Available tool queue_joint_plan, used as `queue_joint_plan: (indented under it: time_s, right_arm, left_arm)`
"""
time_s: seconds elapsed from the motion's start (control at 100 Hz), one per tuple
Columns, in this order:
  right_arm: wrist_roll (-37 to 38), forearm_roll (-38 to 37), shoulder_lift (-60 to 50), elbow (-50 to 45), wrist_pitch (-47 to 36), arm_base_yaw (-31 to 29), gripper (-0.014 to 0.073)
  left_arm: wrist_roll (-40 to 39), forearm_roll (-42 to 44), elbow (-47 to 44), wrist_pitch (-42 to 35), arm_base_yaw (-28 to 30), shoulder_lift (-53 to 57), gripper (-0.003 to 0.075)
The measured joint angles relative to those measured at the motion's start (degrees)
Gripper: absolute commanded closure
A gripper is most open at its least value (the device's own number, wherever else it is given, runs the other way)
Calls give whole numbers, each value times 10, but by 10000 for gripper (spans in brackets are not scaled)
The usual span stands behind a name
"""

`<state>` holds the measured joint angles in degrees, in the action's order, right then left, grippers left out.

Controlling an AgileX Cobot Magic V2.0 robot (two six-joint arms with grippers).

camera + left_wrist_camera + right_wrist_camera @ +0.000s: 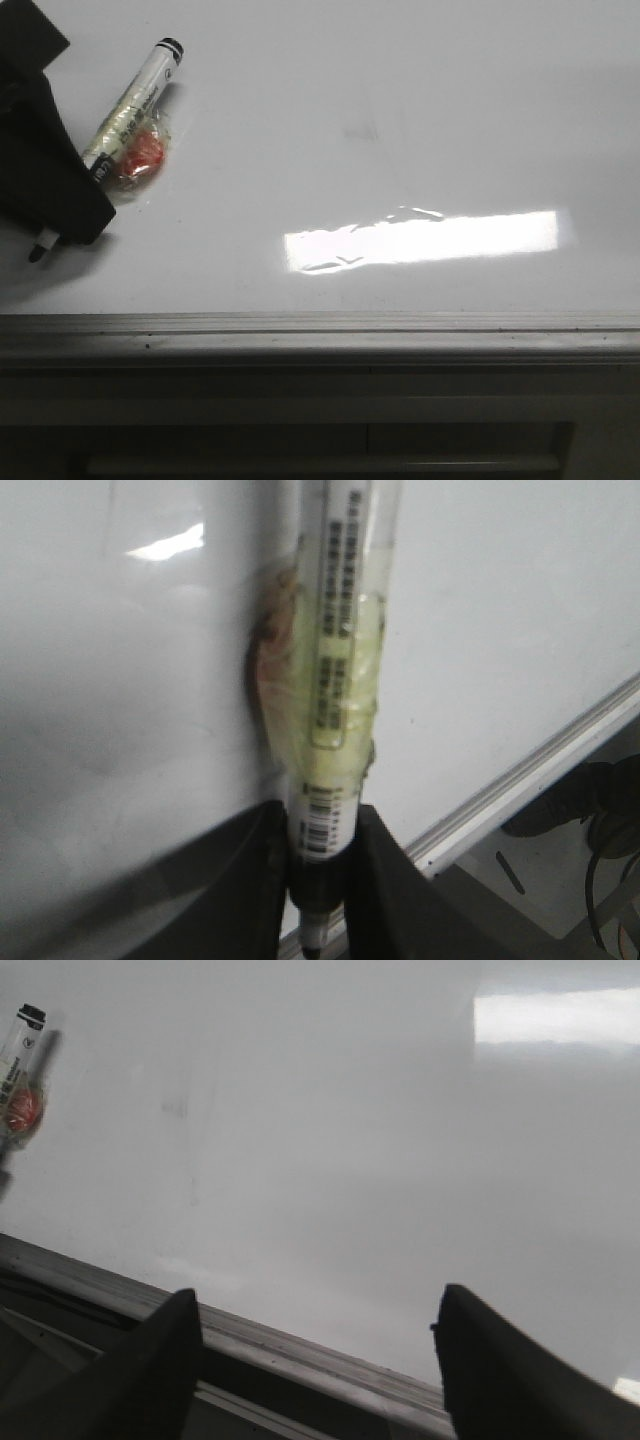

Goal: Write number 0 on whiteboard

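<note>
The robot's left gripper is holding the marker near its dark tip [39,253], so the robot should raise the marker and hand its upper end [151,79] to the right gripper before writing.
The whiteboard [400,90] is glossy white and lies flat, with a bright light patch [420,238] on it. No black loop for the number 0 shows on it in any view. My left gripper [62,205] is at the near left, shut on a white marker [135,100] wrapped in yellowish tape with an orange-red lump [145,155]. The marker's dark tip [37,250] points down close to the board; I cannot tell if it touches. The left wrist view shows the jaws [318,880] clamped round the marker [335,680]. My right gripper [315,1360] is open and empty over the board's near edge.
A faint grey smudge [360,130] marks the middle of the board. The grey metal frame [320,325] runs along the near edge, with a lower ledge below it. The marker also shows far off in the right wrist view [18,1045].
</note>
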<state>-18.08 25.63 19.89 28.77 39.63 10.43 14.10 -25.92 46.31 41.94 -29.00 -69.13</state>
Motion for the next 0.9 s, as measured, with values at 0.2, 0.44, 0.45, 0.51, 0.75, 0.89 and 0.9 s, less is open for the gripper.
queue_joint_plan:
  time_s: [0.2,0.44,0.45,0.51,0.75,0.89,0.9]
  right_arm:
    - [0,0,0,0,0,0,161]
    - [0,0,0,0,3,0,161]
    - [0,0,0,0,4,0,161]
    - [0,0,0,0,5,0,161]
    - [0,0,0,0,9,0,161]
    - [0,0,0,0,11,0,161]
    - [0,0,0,0,11,0,161]
  left_arm:
    - [0,0,0,0,0,0,739]
    - [0,-2,0,0,0,0,563]
    - [0,-2,0,0,0,0,556]
    - [0,-2,0,0,0,0,497]
    - [0,-11,0,0,0,0,479]
    - [0,-12,0,0,0,0,645]
    - [0,-11,0,0,0,0,676]
